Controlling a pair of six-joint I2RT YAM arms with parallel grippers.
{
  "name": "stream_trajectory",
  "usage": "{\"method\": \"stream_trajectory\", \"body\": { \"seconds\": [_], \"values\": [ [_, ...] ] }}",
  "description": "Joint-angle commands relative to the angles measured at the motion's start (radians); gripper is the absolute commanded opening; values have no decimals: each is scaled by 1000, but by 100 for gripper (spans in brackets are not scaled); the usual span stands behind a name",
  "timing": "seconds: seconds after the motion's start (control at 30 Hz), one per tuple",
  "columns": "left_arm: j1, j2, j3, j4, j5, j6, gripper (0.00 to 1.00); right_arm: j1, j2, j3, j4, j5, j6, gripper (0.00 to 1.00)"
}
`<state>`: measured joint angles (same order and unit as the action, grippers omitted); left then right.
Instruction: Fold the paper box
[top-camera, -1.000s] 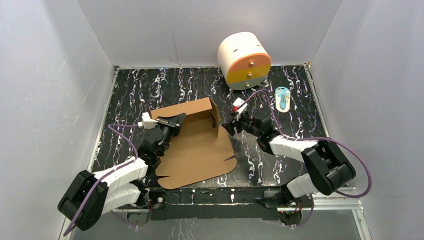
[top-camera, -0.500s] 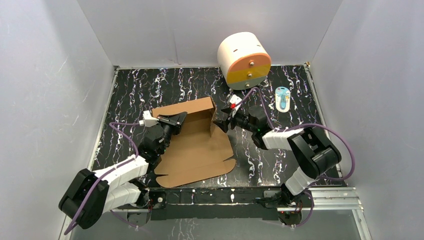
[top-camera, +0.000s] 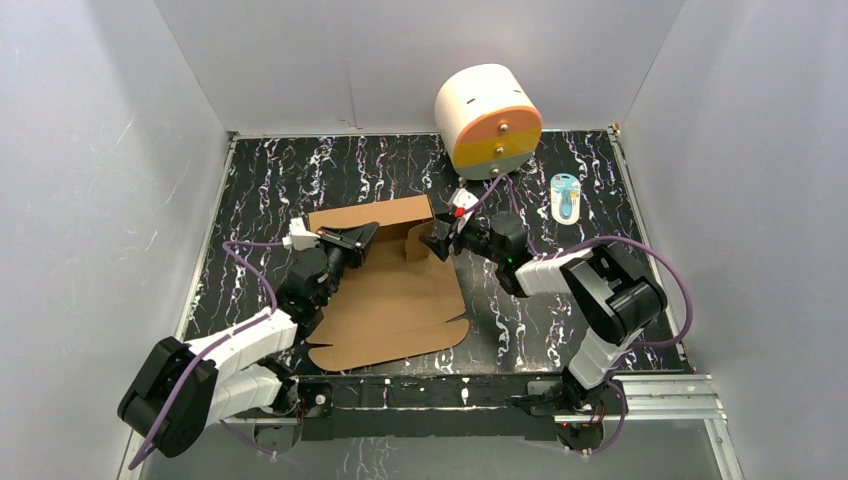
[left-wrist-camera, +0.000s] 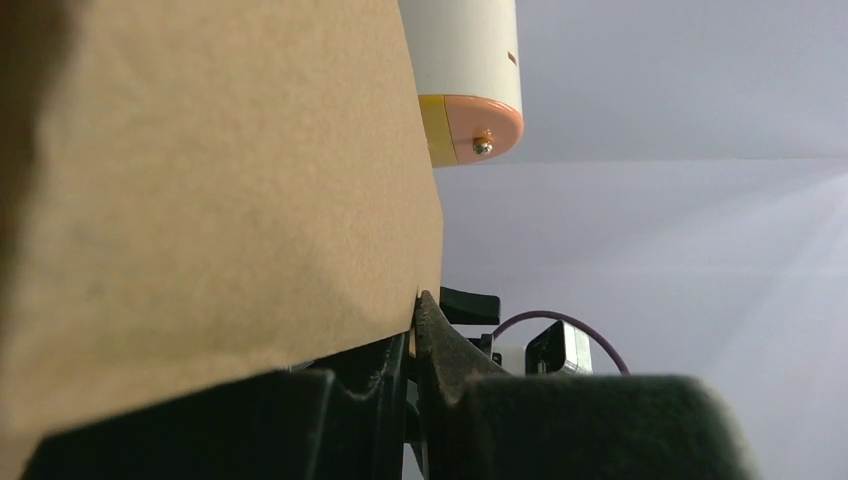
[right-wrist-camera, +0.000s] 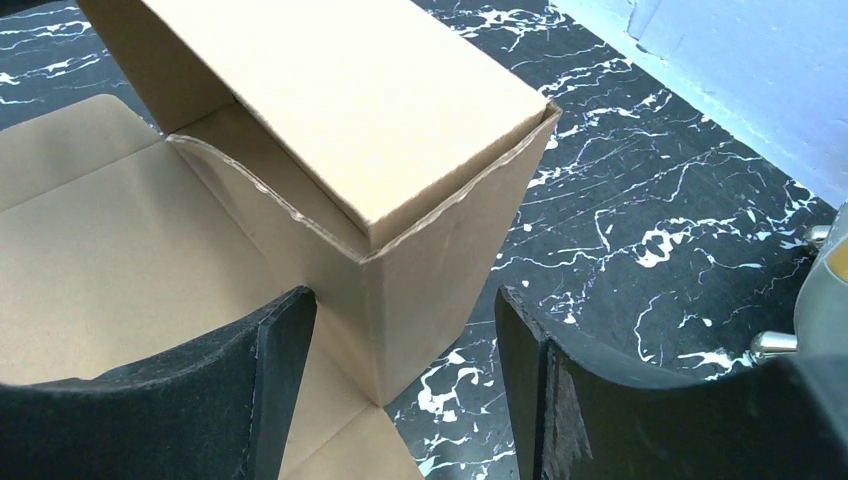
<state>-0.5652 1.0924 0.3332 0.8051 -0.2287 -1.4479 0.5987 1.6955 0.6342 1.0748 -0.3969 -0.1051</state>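
Next, I bring my left gripper around behind to steady the raised side's top (top-camera: 406, 209) beside the gaping corner flap (right-wrist-camera: 385, 240); it holds the paper box's raised side far away.
The paper box (top-camera: 390, 290) is a brown cardboard sheet lying flat in the middle, with its back wall raised and a right side flap (top-camera: 416, 240) standing at the corner. My left gripper (top-camera: 356, 238) is shut on the raised wall's left part. In the left wrist view the cardboard (left-wrist-camera: 210, 170) fills the left side and the jaws (left-wrist-camera: 414, 312) pinch its edge. My right gripper (top-camera: 436, 244) is open at the box's right corner. In the right wrist view its fingers (right-wrist-camera: 285, 345) straddle the upright corner (right-wrist-camera: 420, 260), one finger over the sheet, one over the table.
A white cylinder with an orange-yellow face (top-camera: 488, 120) stands at the back right, and shows in the left wrist view (left-wrist-camera: 465, 70). A small light blue object (top-camera: 566, 197) lies at the right. White walls enclose the black marbled table (top-camera: 270, 180).
My right gripper has moved left to the box's right corner, and the side flap has turned inward. The box has turned slightly clockwise. My left gripper keeps its hold.
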Motion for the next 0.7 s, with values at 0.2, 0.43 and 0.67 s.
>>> {"method": "stream_trajectory", "body": {
  "seconds": [0.2,0.43,0.67],
  "values": [
    [-2,17,38,4,97,-41,3,5,33,69,123,55,-26,63],
    [-3,7,37,9,109,-51,3,8,35,79,106,113,-38,48],
    [-3,-6,49,8,161,-31,10,16,24,69,89,205,-73,37]
  ]
}}
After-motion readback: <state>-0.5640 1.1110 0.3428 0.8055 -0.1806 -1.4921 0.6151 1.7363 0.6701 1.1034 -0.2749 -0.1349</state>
